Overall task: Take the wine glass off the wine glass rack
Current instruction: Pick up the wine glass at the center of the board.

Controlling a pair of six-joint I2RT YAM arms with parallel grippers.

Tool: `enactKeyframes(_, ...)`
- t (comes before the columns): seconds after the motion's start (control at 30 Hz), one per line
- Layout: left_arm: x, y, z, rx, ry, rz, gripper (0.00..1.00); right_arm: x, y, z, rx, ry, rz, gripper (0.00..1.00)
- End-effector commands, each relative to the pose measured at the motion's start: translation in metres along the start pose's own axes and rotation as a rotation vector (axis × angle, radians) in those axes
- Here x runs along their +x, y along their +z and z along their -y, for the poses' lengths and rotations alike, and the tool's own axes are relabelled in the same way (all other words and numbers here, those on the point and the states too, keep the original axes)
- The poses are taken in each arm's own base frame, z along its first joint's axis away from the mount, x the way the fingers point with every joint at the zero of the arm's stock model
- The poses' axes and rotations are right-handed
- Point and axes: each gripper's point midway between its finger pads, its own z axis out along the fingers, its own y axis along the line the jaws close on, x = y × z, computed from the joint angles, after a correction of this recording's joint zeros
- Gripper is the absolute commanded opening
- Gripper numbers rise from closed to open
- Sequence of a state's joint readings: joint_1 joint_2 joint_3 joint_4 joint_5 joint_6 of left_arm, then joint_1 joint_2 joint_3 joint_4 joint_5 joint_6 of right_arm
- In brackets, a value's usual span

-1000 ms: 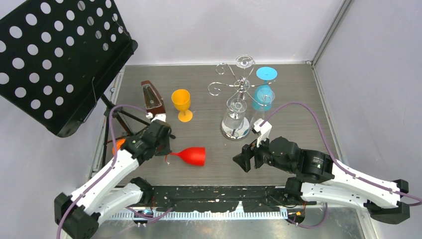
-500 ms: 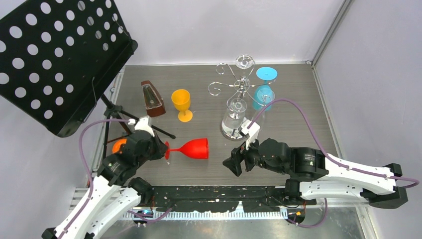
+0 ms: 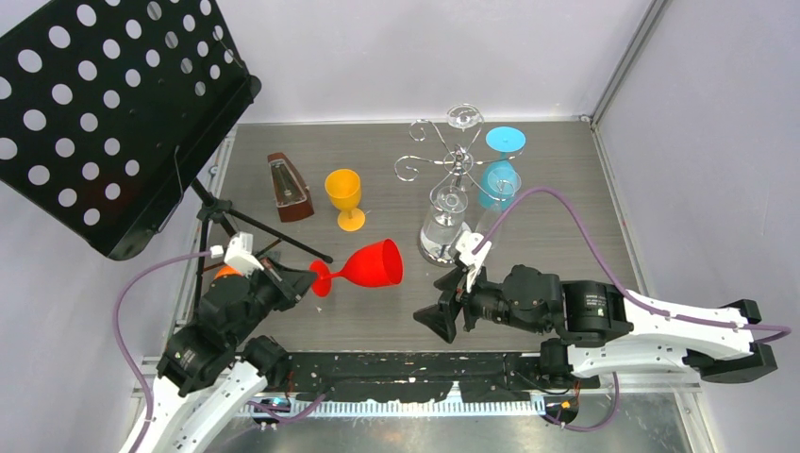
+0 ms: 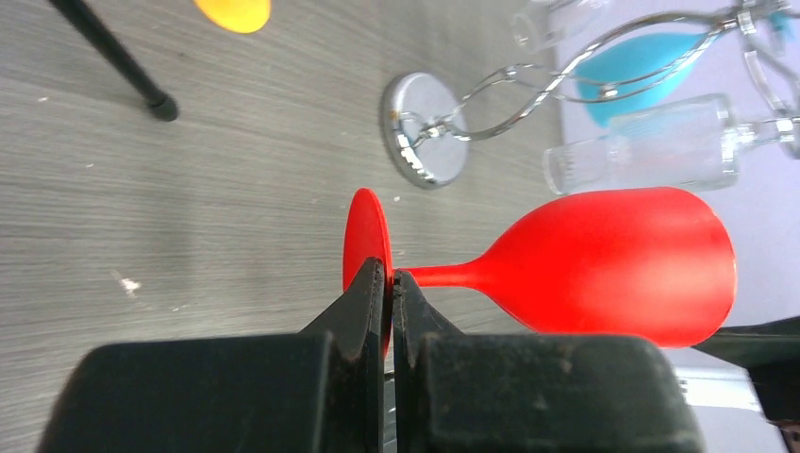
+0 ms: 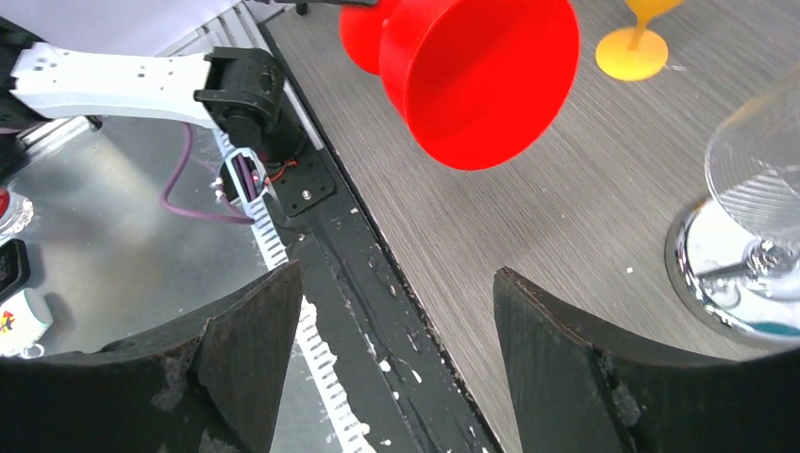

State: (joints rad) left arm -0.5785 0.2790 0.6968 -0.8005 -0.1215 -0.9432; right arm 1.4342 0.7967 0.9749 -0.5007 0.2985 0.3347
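Note:
I keep moving my right gripper closer until it closes on the stem (image 3: 339, 275), because my left gripper pinches the red wine glass by its foot (image 3: 322, 282) and leaves the stem free.
The chrome wine glass rack (image 3: 453, 159) stands at the back centre on its round mirrored base (image 3: 443, 248). Several clear glasses (image 3: 447, 213) and a blue glass (image 3: 498, 177) hang on it. My left gripper (image 3: 304, 281) is shut on the foot of a red wine glass (image 3: 370, 267), held tilted above the table, bowl toward the rack. In the left wrist view the fingers (image 4: 389, 276) pinch the red foot, with the red glass (image 4: 613, 260) to the right and the rack base (image 4: 425, 127) beyond. My right gripper (image 3: 436, 321) is open and empty near the front edge (image 5: 396, 272).
A yellow goblet (image 3: 344, 194) and a brown metronome (image 3: 289, 187) stand at the back left. A black perforated music stand (image 3: 104, 113) overhangs the left side, its tripod legs (image 3: 236, 222) on the table. An orange object (image 3: 225, 275) lies by my left arm.
My left arm has drawn back toward the near left, lifting the red glass by its foot and tilting the bowl up. My right gripper has moved left along the front edge.

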Motion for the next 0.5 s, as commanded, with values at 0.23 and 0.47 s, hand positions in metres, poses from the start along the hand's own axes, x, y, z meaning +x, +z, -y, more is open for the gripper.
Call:
enactKeyframes(0.23,-0.022,-0.013,0.056,0.324,-0.315,0.101,0.00,-0.045,-0.002,-0.036,-0.161,-0.078,0.175,0.80)
enactKeyframes(0.47,-0.024,-0.021,0.071,0.448,-0.421,0.102,0.00,-0.058,0.014,-0.041,-0.135,-0.094,0.277,0.80)
